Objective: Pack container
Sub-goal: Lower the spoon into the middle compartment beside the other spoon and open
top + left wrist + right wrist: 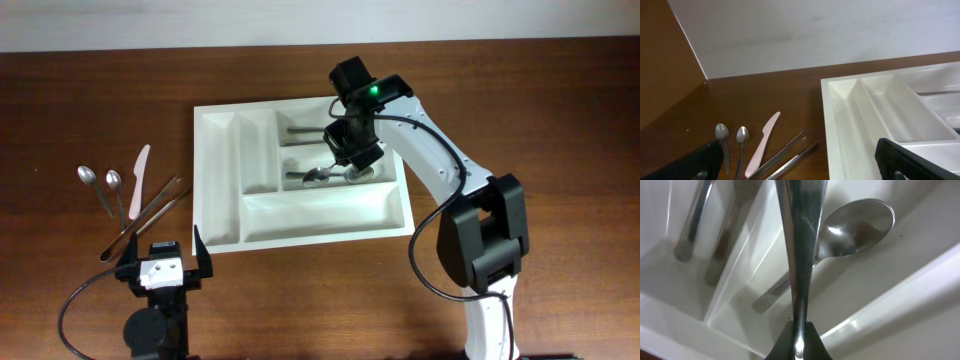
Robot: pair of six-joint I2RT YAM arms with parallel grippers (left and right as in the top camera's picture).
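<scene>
My right gripper dangles the held spoon's bowl [317,175] inside the compartment where another metal spoon [359,175] lies, so I go on lowering until the bowl rests there before I release.
The container [218,180] is a white compartment tray in the middle of the table; its left slots show in the left wrist view [875,105]. Over its middle wide compartment my right gripper [352,160] is shut on the handle of a metal spoon [800,240], which hangs between the jaws [799,342]; its bowl shows just left of them in the overhead view. A metal spoon [860,225] lies in that compartment beneath it [316,176]. Two metal handles [695,220] lie in the compartment beyond. My left gripper [164,252] stands open near the front left, with nothing between its fingers [800,162].
Left of the tray lie two spoons [90,180] [115,185], a pale plastic knife [138,180] and metal tongs [145,215], all ahead of the left gripper: spoons [721,132] [742,136], knife [765,142], tongs [790,155]. A white wall bounds the table's far side.
</scene>
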